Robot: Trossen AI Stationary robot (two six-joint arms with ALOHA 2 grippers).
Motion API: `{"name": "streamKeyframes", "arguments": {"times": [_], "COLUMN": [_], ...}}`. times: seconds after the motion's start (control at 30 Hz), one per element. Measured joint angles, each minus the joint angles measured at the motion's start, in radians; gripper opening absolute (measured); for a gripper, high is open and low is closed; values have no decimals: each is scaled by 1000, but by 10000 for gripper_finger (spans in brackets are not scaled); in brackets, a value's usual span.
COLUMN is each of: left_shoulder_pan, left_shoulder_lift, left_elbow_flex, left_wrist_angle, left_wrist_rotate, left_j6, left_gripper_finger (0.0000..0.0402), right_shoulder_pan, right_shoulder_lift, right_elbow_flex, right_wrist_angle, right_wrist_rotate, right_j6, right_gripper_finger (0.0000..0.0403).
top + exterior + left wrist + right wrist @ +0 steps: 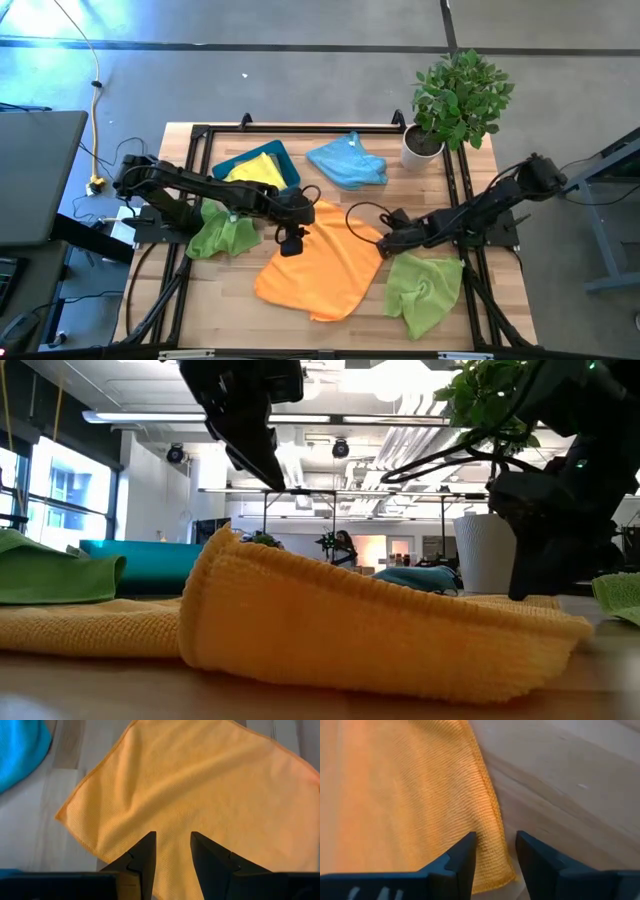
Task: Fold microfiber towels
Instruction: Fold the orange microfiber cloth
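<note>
My gripper will make the orange towel (pixel 318 275) sag, swing and curl over along its edge when I lift it, since loose ripples (pixel 134 810) run in from the hem.
An orange towel (pixel 320 265) lies spread on the wooden table's middle, its near part humped in the low view (pixel 350 630). My left gripper (pixel 292 243) hangs open above the towel's left part (pixel 200 785), clear of it. My right gripper (pixel 383 243) is low at the towel's right edge, open. One finger (pixel 462 852) stands over the cloth and the other (pixel 532 852) over bare wood. Two lime green towels lie crumpled, one at the left (pixel 222 235) and one at the near right (pixel 425 290). A light blue towel (pixel 347 160) lies at the back. My right gripper's fingers stand astride the orange towel's hemmed right edge (pixel 495 827), slanting down from the table's right side. Whether they touch the cloth I cannot tell. The towel lies flat on the table there.
A teal tray (pixel 285 155) holding a yellow towel (pixel 255 170) stands at the back left. A potted plant (pixel 450 100) stands at the back right corner. Black frame rails (pixel 300 128) run along the table's edges. Bare wood shows between the orange towel and the right green one.
</note>
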Motion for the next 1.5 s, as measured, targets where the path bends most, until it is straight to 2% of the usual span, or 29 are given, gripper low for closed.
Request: {"name": "streamKeyframes", "arguments": {"times": [0.1, 0.43, 0.6, 0.87, 1.07, 1.17, 1.3, 1.5], "left_shoulder_pan": [7, 57, 88, 169, 246, 282, 313, 319], "left_shoulder_lift": [0, 16, 62, 209, 310, 360, 426, 459], "left_elbow_flex": [0, -1, -1, 0, 3, 29, 80, 126], "left_wrist_angle": [3, 74, 122, 268, 390, 388, 342, 223], "left_wrist_rotate": [0, 4, 6, 109, 117, 126, 193, 189], "left_j6": [8, 173, 207, 344, 361, 363, 359, 401], "left_gripper_finger": [110, 110, 110, 110, 113, 119, 126, 129], "right_shoulder_pan": [7, 7, 14, 34, 19, 7, -10, -35], "right_shoulder_lift": [2, 4, 2, 2, 1, 1, 1, 1], "right_elbow_flex": [-1, -1, 17, 126, 143, 143, 143, 143], "right_wrist_angle": [13, 11, 1, -139, -163, -164, -164, -188], "right_wrist_rotate": [-20, -48, -57, 11, 9, -8, -19, -19], "right_j6": [-55, -44, 7, -158, -302, -367, -452, -542], "right_gripper_finger": [106, 5, 2, 1, 1, 1, 0, 0]}}
